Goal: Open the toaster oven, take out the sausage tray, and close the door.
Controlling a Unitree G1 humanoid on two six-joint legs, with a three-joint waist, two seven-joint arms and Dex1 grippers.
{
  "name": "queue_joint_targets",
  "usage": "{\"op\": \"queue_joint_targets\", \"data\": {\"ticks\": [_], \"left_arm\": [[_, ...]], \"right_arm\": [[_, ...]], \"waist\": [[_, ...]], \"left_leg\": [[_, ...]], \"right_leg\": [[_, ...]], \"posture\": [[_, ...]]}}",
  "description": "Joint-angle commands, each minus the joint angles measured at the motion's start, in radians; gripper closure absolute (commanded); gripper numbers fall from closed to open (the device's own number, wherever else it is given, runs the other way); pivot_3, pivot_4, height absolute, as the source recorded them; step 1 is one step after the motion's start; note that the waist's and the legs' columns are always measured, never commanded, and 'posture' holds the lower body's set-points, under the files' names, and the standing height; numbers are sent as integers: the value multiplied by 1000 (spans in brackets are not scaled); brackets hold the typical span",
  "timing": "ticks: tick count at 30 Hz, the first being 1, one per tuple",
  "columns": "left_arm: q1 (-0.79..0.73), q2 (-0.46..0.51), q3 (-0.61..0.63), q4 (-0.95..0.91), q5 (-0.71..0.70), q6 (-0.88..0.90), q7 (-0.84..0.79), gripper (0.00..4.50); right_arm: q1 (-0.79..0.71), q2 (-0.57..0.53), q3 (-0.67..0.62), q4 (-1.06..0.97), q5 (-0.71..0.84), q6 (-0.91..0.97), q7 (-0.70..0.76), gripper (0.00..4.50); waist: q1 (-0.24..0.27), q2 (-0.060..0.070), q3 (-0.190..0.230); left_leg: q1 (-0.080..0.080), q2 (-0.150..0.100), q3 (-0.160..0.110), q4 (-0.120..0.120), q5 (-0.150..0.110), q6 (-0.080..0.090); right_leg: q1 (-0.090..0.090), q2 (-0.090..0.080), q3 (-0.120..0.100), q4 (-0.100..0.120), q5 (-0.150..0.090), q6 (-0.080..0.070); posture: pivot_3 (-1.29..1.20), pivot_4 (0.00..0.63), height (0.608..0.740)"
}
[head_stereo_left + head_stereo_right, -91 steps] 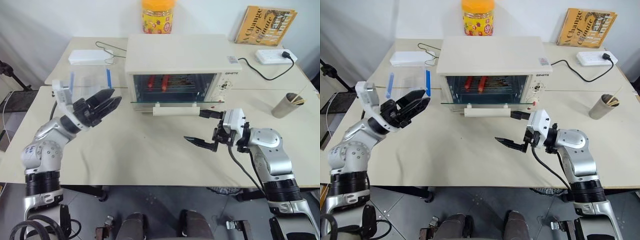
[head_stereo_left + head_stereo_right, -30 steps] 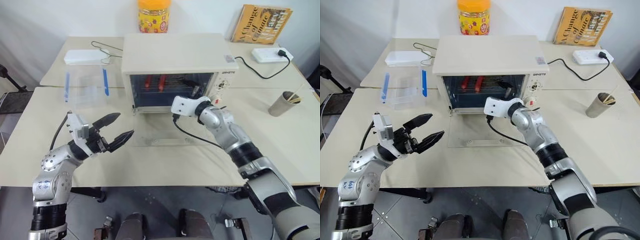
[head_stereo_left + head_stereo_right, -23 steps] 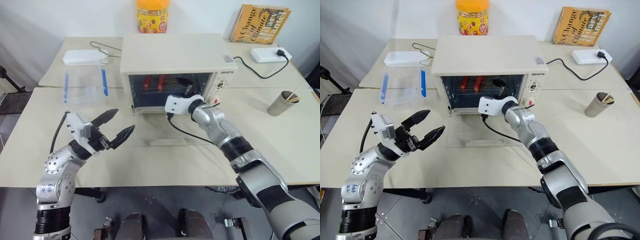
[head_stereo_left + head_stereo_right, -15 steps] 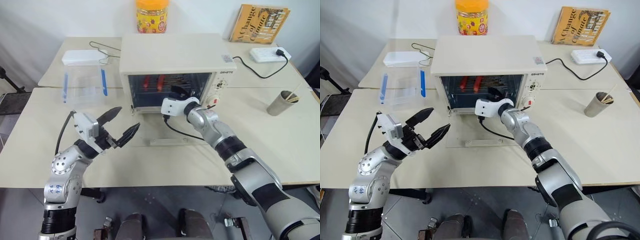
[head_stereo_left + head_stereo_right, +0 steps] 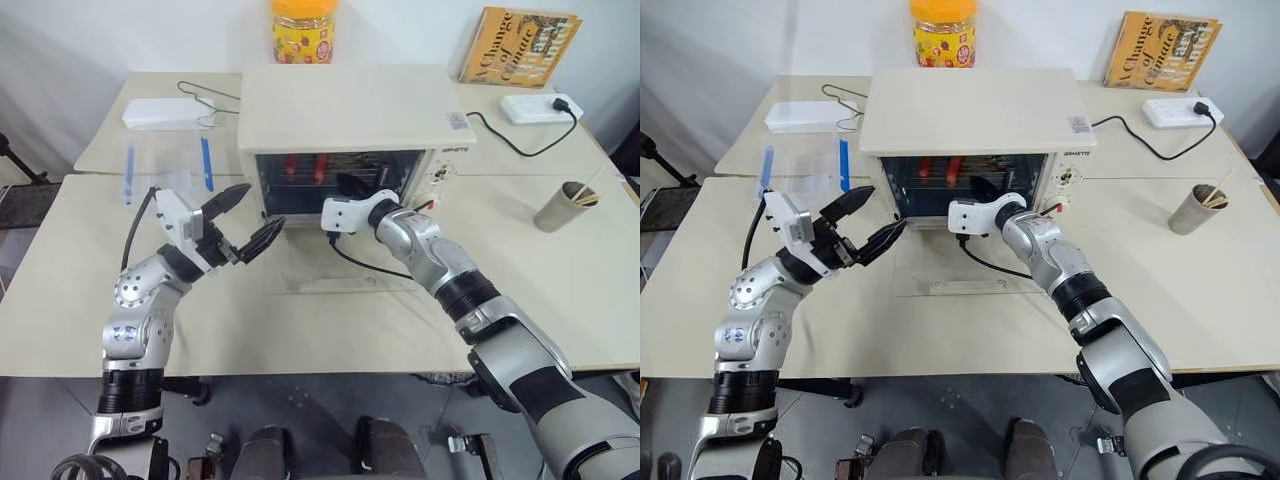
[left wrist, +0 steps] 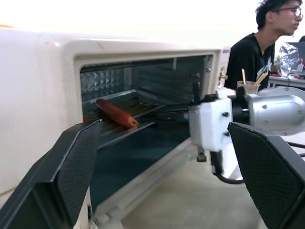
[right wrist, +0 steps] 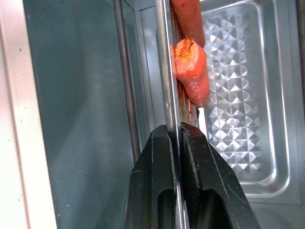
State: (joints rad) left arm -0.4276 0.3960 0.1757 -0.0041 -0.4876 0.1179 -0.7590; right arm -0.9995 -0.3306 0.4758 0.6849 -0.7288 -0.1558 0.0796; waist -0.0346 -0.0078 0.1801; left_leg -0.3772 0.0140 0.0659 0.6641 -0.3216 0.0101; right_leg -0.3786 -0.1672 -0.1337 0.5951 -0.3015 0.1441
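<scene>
The red sausages have a gap between them, so they will move a little but come along when I carry the sausage tray.
The cream-white toaster oven stands at the table's middle back. Its glass door lies folded down flat on the table in front of it. Inside, the shiny sausage tray carries red sausages on a wire rack. My right gripper reaches into the oven mouth, shut on the tray's thin front edge, and the black fingers pinch that metal strip. My left gripper hovers open just off the oven's left front corner, holding nothing.
A clear plastic box with blue clips sits left of the oven. An orange jar stands behind the oven. A book, a power strip and a paper cup stand at the right. A person sits beyond.
My right gripper has gone from open to shut on the tray's front edge inside the oven. My left gripper has sunk a little and moved in toward the oven's left front, still open.
</scene>
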Motion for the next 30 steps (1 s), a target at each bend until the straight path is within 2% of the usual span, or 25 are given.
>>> {"op": "queue_joint_targets", "data": {"ticks": [1, 5, 13, 24, 30], "left_arm": [[-64, -10, -2, 41, -4, -32, -16, 0], [-138, -20, 7, 132, 0, -60, -28, 0], [-193, -6, 11, 226, 6, -77, -72, 0], [-192, 32, 19, 267, -11, -54, -153, 0], [-199, 71, -10, 288, -22, -8, -280, 0]], "right_arm": [[-10, -5, -33, -128, 30, -27, 13, 4497], [17, -8, -32, -197, 39, -28, 70, 4497], [69, -38, -53, -303, 50, -24, 147, 4497], [406, -126, -95, -721, 22, 61, 256, 4497], [574, -175, -132, -937, 19, 106, 342, 4497]], "waist": [[0, 0, 0], [-2, 0, 0], [-19, 0, 0], [-5, 0, 0], [11, 0, 0]], "left_leg": [[0, 0, 0, 0, 0, 0], [-1, 0, 1, 0, 0, 0], [-1, 0, 1, -1, 0, 0], [-1, 0, 1, 1, 0, 0], [-1, 0, 2, 2, 0, 0]], "right_leg": [[0, 0, 0, 0, 0, 0], [0, 0, -1, 0, 0, 0], [-1, 1, -1, 0, 0, 0], [-1, 1, 0, 0, 0, 0], [0, 1, 0, 0, 0, 0]], "posture": [[0, 150, 740], [0, 150, 740], [0, 150, 740], [0, 150, 740], [0, 150, 740]]}}
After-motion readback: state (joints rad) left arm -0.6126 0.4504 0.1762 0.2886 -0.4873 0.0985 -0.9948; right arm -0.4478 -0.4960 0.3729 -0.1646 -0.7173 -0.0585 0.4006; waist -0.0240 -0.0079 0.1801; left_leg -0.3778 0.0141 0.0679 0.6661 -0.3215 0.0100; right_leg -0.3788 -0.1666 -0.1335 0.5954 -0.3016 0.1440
